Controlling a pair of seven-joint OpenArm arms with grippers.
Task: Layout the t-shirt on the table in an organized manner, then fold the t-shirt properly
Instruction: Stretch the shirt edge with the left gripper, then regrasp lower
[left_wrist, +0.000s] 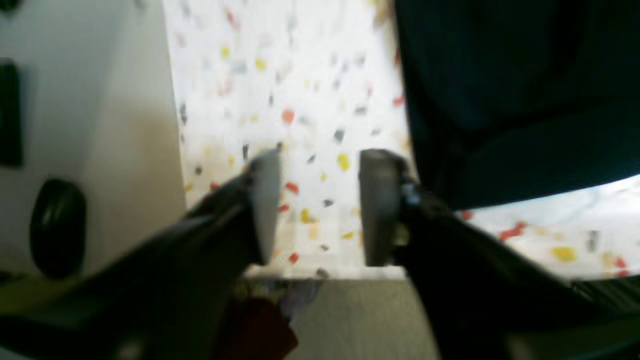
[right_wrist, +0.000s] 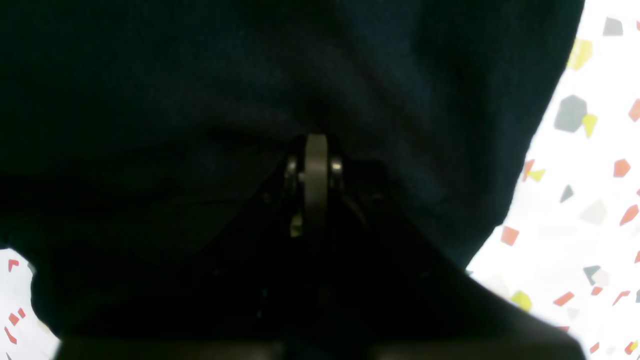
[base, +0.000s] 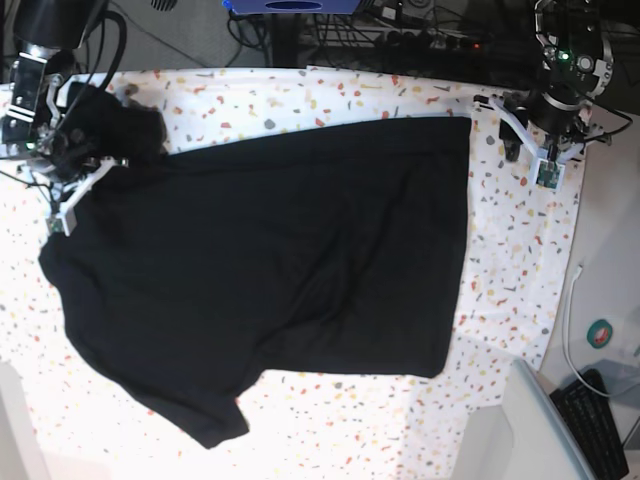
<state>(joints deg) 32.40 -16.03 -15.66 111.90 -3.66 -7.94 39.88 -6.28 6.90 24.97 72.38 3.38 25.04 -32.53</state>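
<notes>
The t-shirt's near edge (base: 340, 131) runs at a slant out to the t-shirt's corner next to the robot's left gripper, so next the left gripper returns to that corner (base: 462, 126) and drags it outward, away from the robot's base.
The black t-shirt (base: 280, 240) lies spread over most of the speckled table (base: 520, 260), its straight hem toward the right side of the base view. At the shirt's upper left corner the fabric bunches up where my right gripper (base: 89, 186) meets it. In the right wrist view that gripper (right_wrist: 316, 142) has its pads pressed together, with t-shirt (right_wrist: 200, 75) fabric gathered at the tips. My left gripper (left_wrist: 320, 160) is open over bare table (left_wrist: 300, 75), nothing between its fingers. The t-shirt (left_wrist: 500, 100) edge lies just beside its right finger. In the base view it (base: 512, 130) hangs past the shirt's upper right corner.
The table's edge (left_wrist: 325, 274) runs just under the left gripper, with floor beyond it. A keyboard (base: 600, 420) and a white cable (base: 570, 320) lie off the table at the lower right. Cables and equipment crowd the far side.
</notes>
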